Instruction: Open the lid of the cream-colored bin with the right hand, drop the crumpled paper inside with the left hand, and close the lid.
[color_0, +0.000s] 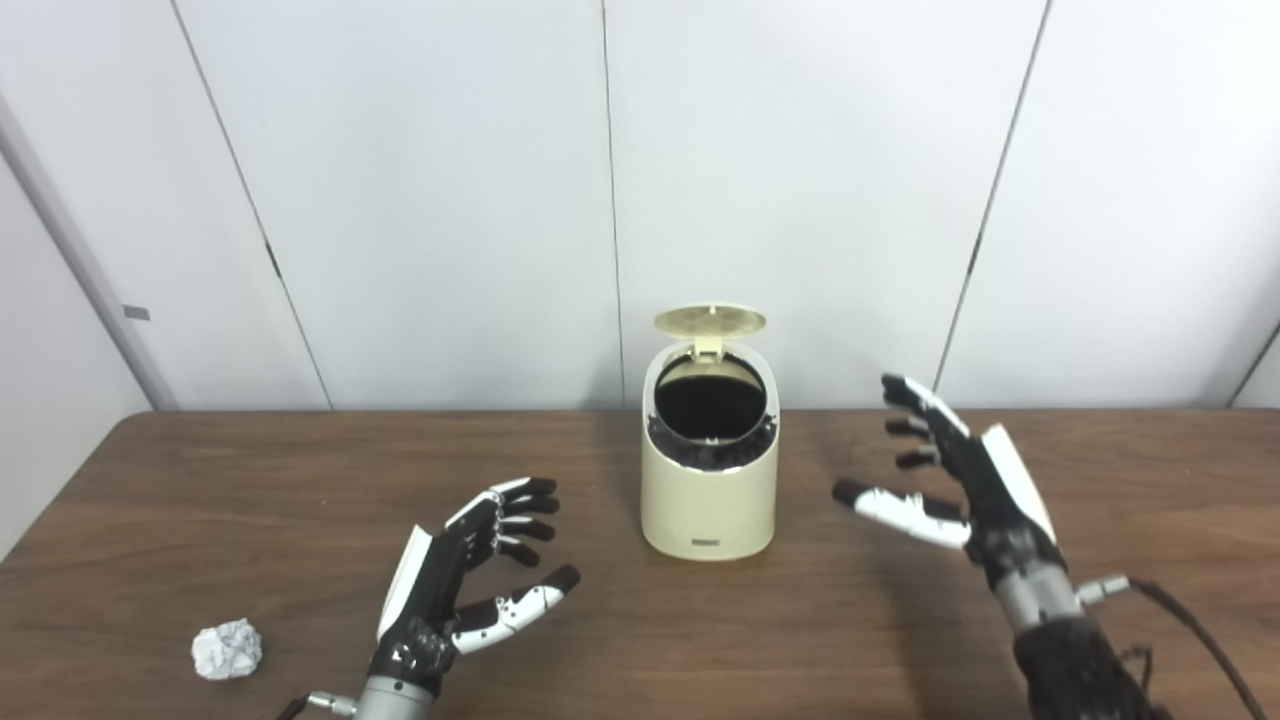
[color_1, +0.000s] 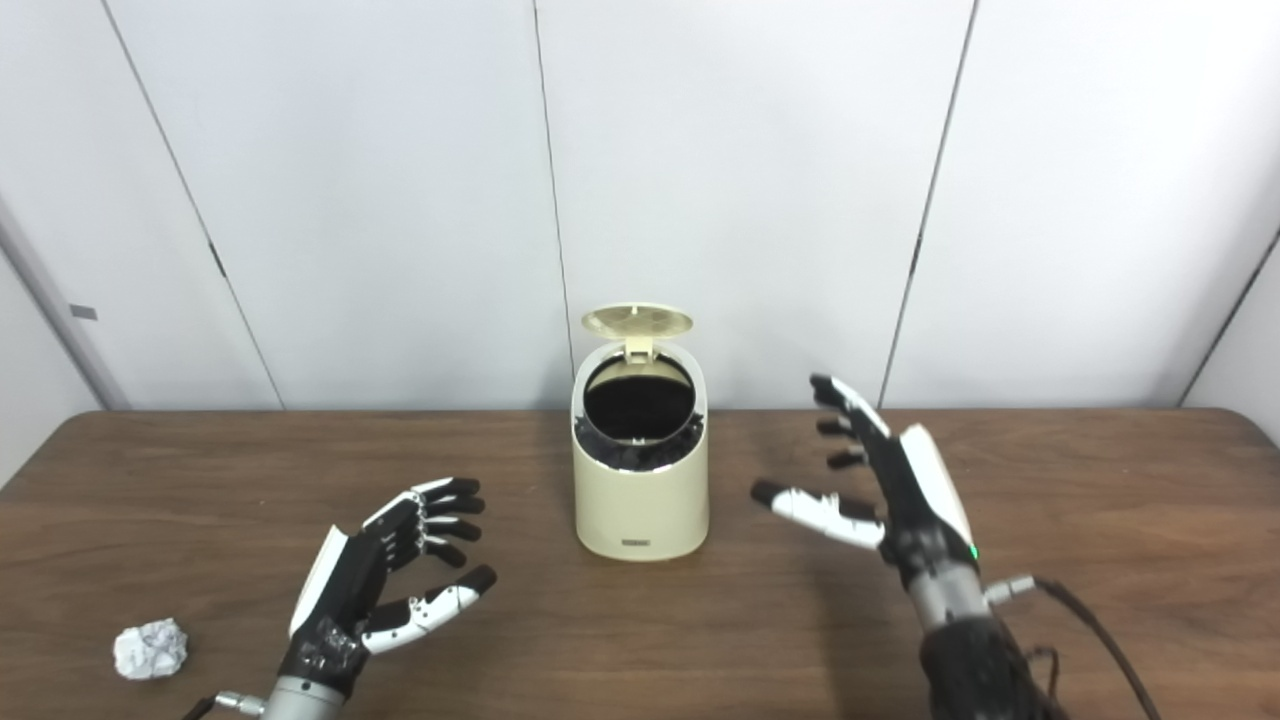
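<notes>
The bin's dark opening (color_0: 710, 406) looks deep and wider than the crumpled paper, so I expect the paper ball (color_0: 227, 649) to fall clear out of sight when I drop it.
The cream-colored bin (color_0: 709, 500) stands mid-table with its round lid (color_0: 710, 321) flipped up at the back, showing a dark liner inside. A crumpled white paper ball (color_0: 227, 649) lies near the table's front left edge. My left hand (color_0: 470, 570) hovers open between the paper and the bin, holding nothing, with the paper well to its left. To the right of the bin my right hand (color_0: 950, 480) is raised, open, fingers spread toward the bin and clear of it.
The brown wooden table (color_0: 300, 480) runs the width of the view, backed by a white panelled wall (color_0: 450, 200). A black cable (color_0: 1190, 630) trails from my right wrist over the table's front right.
</notes>
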